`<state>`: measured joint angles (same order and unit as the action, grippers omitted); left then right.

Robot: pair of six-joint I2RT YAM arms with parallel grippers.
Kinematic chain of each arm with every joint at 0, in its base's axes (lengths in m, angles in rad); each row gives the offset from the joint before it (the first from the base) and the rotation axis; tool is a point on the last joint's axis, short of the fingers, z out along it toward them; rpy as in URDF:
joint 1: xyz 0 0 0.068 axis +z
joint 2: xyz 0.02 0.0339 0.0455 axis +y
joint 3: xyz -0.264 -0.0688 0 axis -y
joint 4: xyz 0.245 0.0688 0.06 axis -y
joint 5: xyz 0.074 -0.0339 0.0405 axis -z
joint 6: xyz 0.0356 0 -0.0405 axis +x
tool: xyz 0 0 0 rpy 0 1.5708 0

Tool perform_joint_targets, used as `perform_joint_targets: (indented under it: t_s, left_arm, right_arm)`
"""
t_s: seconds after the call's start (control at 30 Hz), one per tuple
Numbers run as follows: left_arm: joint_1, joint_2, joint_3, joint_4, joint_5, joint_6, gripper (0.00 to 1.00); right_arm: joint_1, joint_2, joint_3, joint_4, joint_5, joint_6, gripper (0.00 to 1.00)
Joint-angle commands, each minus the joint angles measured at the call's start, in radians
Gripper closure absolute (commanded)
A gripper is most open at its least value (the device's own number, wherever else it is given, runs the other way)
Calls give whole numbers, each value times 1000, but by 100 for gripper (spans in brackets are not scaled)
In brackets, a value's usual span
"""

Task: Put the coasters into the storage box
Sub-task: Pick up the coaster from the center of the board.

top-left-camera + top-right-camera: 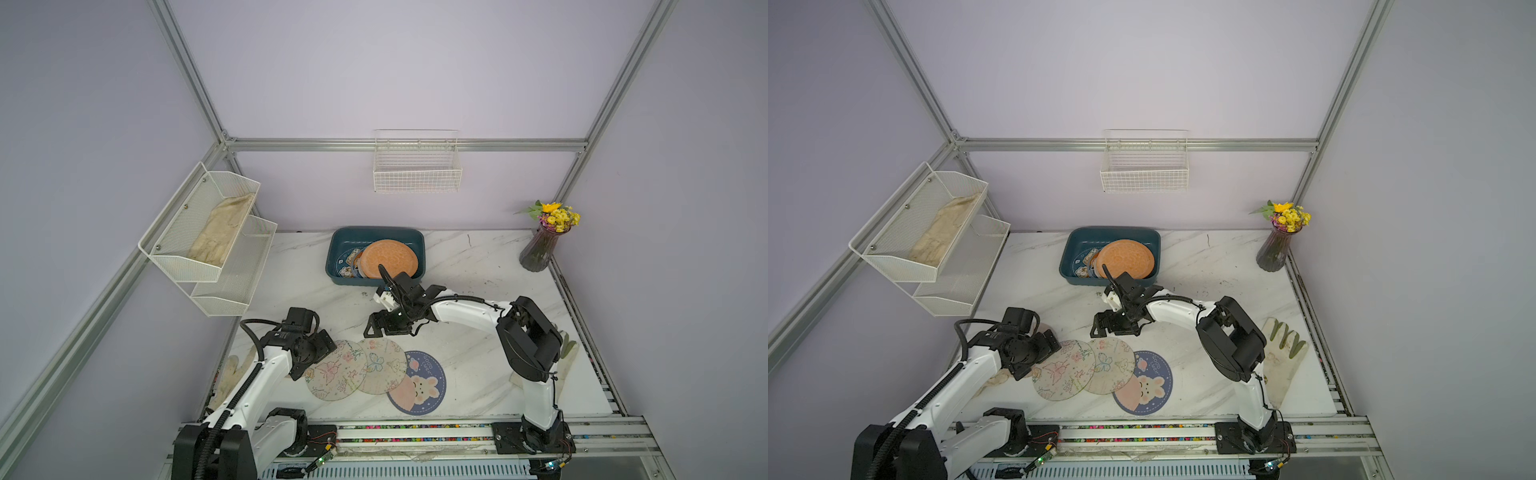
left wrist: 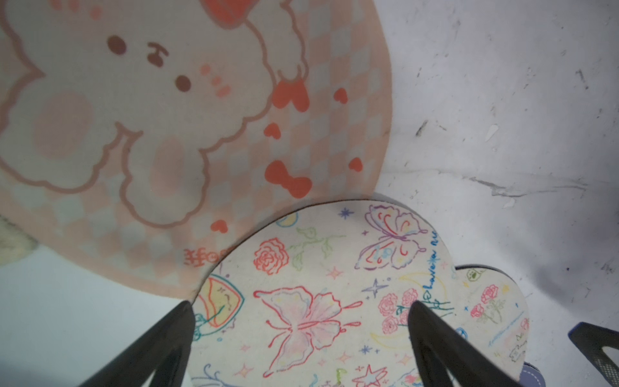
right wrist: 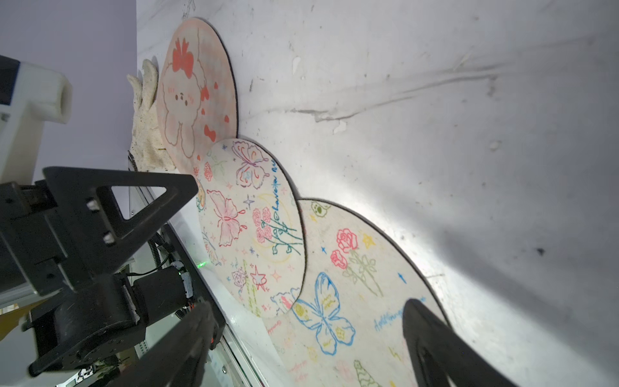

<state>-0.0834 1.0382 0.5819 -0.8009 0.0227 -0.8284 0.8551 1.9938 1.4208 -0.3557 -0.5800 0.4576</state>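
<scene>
Next, I take the red-butterfly coaster by its overlapping rim (image 3: 297, 219) with my right gripper first, because it lies partly over the blue-butterfly coaster.
The teal storage box (image 1: 336, 245) (image 1: 1073, 243) stands at the back of the table. Inside it, a plain orange coaster (image 1: 388, 257) leans on printed ones (image 1: 348, 262). Three coasters overlap at the front: a cream one with a red butterfly (image 1: 336, 370) (image 2: 301, 321), a cream one with a blue butterfly (image 1: 382, 365) (image 3: 331, 311), and a navy bunny one (image 1: 422, 386). A pink bunny coaster (image 2: 150, 110) (image 3: 197, 90) lies mostly hidden under my left arm. My left gripper (image 1: 316, 361) (image 2: 301, 306) is open over the red-butterfly coaster. My right gripper (image 1: 388, 328) (image 3: 310, 306) is open and empty above the blue-butterfly coaster.
Cream gloves lie at the table's left edge (image 1: 228, 374) and right edge (image 1: 1283, 357). A folded beige cloth is in the white mesh shelf (image 1: 222, 232) on the left wall. A wire basket (image 1: 417, 166) hangs on the back wall. A flower vase (image 1: 540, 249) stands back right.
</scene>
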Motion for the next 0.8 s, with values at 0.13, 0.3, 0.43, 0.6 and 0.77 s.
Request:
perform_joint_targets:
  t_s: [0.13, 0.3, 0.43, 0.6, 0.77]
  left_arm:
    - [5, -41, -63, 8, 13, -52, 3]
    - [4, -48, -83, 15, 3, -67, 4]
    - [4, -76, -107, 42, 7, -72, 6]
    - [4, -131, -138, 67, -19, -93, 6]
    - [5, -180, -186, 131, -58, -122, 6]
  right_arm:
    - [39, 61, 66, -40, 3, -16, 11]
    - [65, 90, 95, -53, 0, -22, 14]
    - [81, 107, 106, -52, 0, -19, 15]
    - [93, 116, 99, -49, 5, -19, 16]
    - [101, 117, 93, -39, 6, -10, 16]
